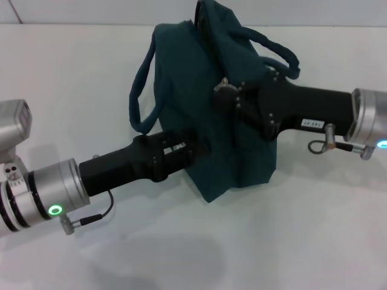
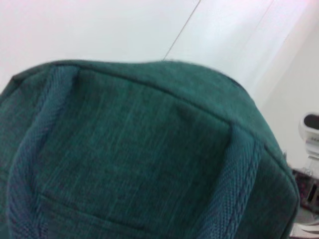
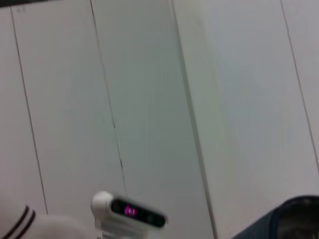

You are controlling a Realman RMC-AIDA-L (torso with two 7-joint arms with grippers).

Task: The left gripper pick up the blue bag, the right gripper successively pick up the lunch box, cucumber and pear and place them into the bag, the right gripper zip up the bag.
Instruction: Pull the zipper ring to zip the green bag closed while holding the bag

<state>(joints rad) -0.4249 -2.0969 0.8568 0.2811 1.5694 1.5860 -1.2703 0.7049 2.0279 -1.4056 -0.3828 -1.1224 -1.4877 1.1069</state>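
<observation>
The bag's top [image 1: 205,37] is open wide beyond the zip pull, so the robot's right gripper should pull the zip pull toward the bag's far end [image 1: 200,11] while the left gripper steadies the bag's lower side.
The dark green bag [image 1: 205,84] stands in the middle of the white table [image 1: 290,241], its top drawn together and its two loop handles hanging to the sides. My left gripper [image 1: 195,147] grips the bag's lower near side, with its fingertips sunk in the fabric. The bag's fabric and strap fill the left wrist view [image 2: 139,149]. My right gripper [image 1: 221,92] comes in from the right and is pinched shut on the small metal zip pull [image 1: 224,82] on the bag's upper side. A corner of the bag shows in the right wrist view [image 3: 294,219]. The lunch box, cucumber and pear are out of view.
The table's far edge [image 1: 72,24] runs behind the bag. The right wrist view shows pale wall panels [image 3: 149,99] and a white device with a magenta light [image 3: 128,211].
</observation>
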